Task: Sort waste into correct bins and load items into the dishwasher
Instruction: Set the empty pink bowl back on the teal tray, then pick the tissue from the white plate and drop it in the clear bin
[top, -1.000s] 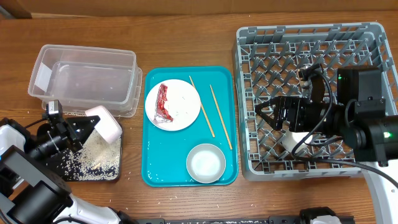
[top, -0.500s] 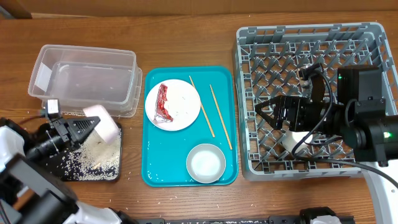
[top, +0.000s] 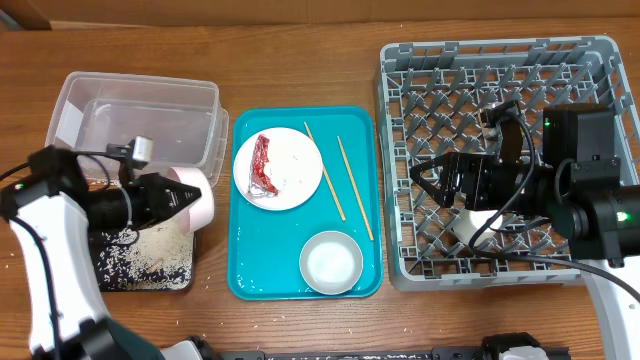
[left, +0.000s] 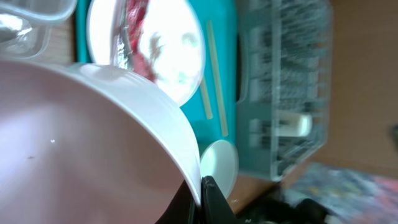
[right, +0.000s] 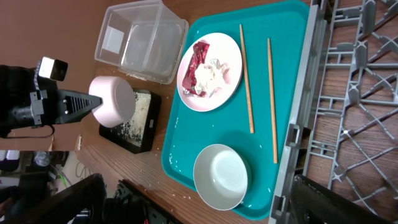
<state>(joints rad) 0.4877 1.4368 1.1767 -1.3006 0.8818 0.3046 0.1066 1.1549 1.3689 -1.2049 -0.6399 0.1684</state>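
Observation:
My left gripper should keep going to that clear spot (top: 260, 252) and let go there, since the pink bowl is empty (left: 68, 149) and the teal tray is clear next to the white bowl.
My left gripper (top: 178, 198) is shut on the rim of a pink bowl (top: 193, 196), held tipped on its side above the right edge of the black rice-strewn tray (top: 150, 262). The bowl fills the lower left of the left wrist view (left: 87, 137). A teal tray (top: 250, 270) holds a white plate (top: 290, 160) with red wrapper scrap (top: 263, 165), two chopsticks (top: 323, 172) and a white bowl (top: 331, 262). My right gripper (top: 430, 182) hangs open and empty over the grey dish rack (top: 500, 70), above a white cup (top: 470, 228).
A clear plastic bin (top: 135, 125) stands at the back left beside the teal tray. Spilled rice covers the black tray. The dish rack fills the right side of the table.
My left arm has swung right and up, carrying the pink bowl from over the black tray's top edge toward the teal tray. The right arm has not moved.

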